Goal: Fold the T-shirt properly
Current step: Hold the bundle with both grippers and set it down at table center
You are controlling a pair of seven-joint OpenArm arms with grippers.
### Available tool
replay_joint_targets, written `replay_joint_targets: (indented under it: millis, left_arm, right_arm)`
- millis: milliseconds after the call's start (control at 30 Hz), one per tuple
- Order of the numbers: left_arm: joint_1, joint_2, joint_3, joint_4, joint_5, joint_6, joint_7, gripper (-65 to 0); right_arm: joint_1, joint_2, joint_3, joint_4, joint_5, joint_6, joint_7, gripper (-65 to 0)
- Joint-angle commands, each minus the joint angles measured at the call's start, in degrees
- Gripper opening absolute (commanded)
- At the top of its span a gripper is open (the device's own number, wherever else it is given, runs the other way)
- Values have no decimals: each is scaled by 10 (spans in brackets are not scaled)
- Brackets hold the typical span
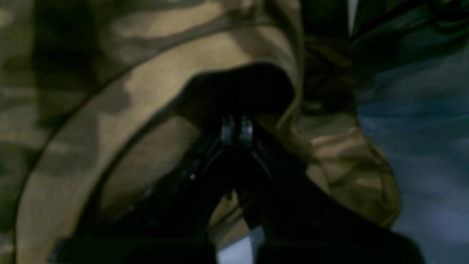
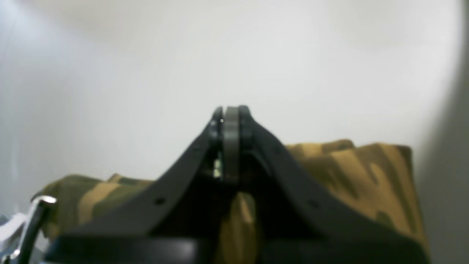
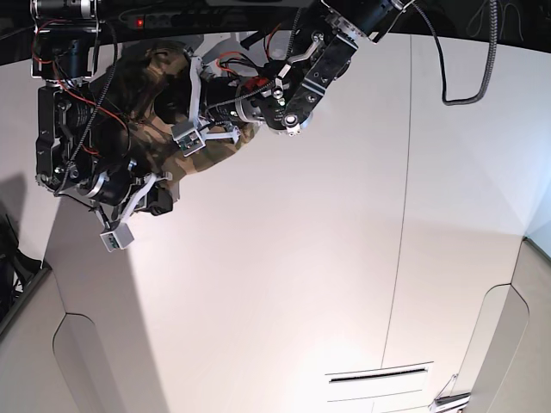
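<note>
The T-shirt lies bunched (image 3: 195,161) between my grippers. Next, my right gripper pulls back with one edge while my left gripper spreads the cloth over the open table (image 3: 297,194).
The camouflage T-shirt (image 3: 207,155) is bunched in a heap at the table's far left corner, between my two arms. In the left wrist view the T-shirt (image 1: 154,84) fills most of the frame and tents over my left gripper (image 1: 236,130), whose fingertips (image 1: 228,131) are pressed together into a dark fold of the cloth. My left gripper (image 3: 196,129) reaches into the heap from the right. My right gripper (image 2: 231,113) is shut with only white table beyond its tips; the T-shirt (image 2: 366,172) lies under and behind its fingers. In the base view, my right gripper (image 3: 160,200) sits at the heap's lower left edge.
The white table (image 3: 301,258) spreads out to the right and front of the heap, crossed by panel seams. A narrow slot (image 3: 379,376) lies near the front edge. Cables (image 3: 482,52) hang at the back right. A dark edge (image 3: 13,284) borders the left side.
</note>
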Motion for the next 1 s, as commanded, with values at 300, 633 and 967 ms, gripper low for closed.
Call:
replay_joint_targets:
  millis: [300, 633, 967]
  left_arm:
    - [-70, -43, -151, -20, 78, 8, 7, -642]
    - [-115, -92, -240, 6, -72, -28, 63, -642]
    - [-99, -122, -240, 115, -108, -25, 119, -641]
  right_arm:
    - [5, 40, 79, 8, 27, 2, -24, -650]
    - [-3, 52, 103, 8, 133, 4, -75, -650]
    - [-70, -20, 102, 9, 145, 15, -73, -650]
